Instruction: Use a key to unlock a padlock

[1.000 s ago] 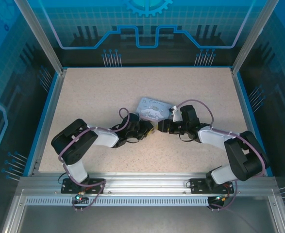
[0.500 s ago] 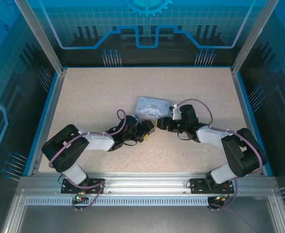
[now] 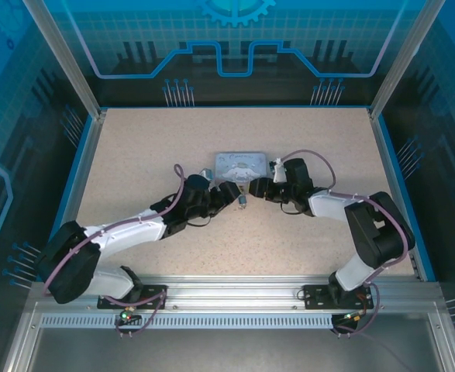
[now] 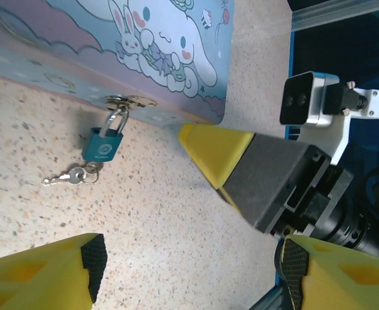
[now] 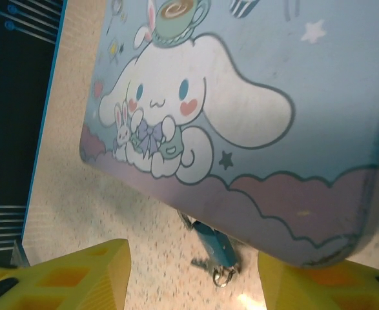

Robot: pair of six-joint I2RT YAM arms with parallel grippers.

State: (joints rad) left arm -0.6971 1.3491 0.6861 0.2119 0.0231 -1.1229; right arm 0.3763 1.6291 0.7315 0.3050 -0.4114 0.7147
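Observation:
The padlock hangs from the tin's hasp (image 4: 130, 102) and both grippers crowd it, so next my left gripper braces the tin while my right gripper takes the padlock's body (image 4: 102, 146).
The pale-blue cartoon tin (image 3: 239, 164) lies mid-table. The small teal padlock (image 4: 102, 145) hangs by its shackle from the tin's front hasp (image 4: 126, 102) and rests on the tabletop. It also shows under the tin's edge in the right wrist view, padlock (image 5: 212, 240). A key (image 4: 63, 177) on a ring lies at the padlock's lower end; whether one sits in the lock I cannot tell. My left gripper (image 4: 189, 274) is open, a short way back from the padlock, nothing between its pads. My right gripper (image 5: 192, 284) is open, fingers off to the right of the padlock, one yellow fingertip (image 4: 205, 145) at the tin's front edge.
The speckled tabletop (image 3: 134, 155) is bounded by a blue rim and aluminium posts with blue panels behind. Both arms reach in from the near edge and meet just in front of the tin, their grippers close together.
My left gripper has opened and its arm has stretched forward and higher. The tin has shifted back a little and squared up. My right gripper followed it slightly back and left.

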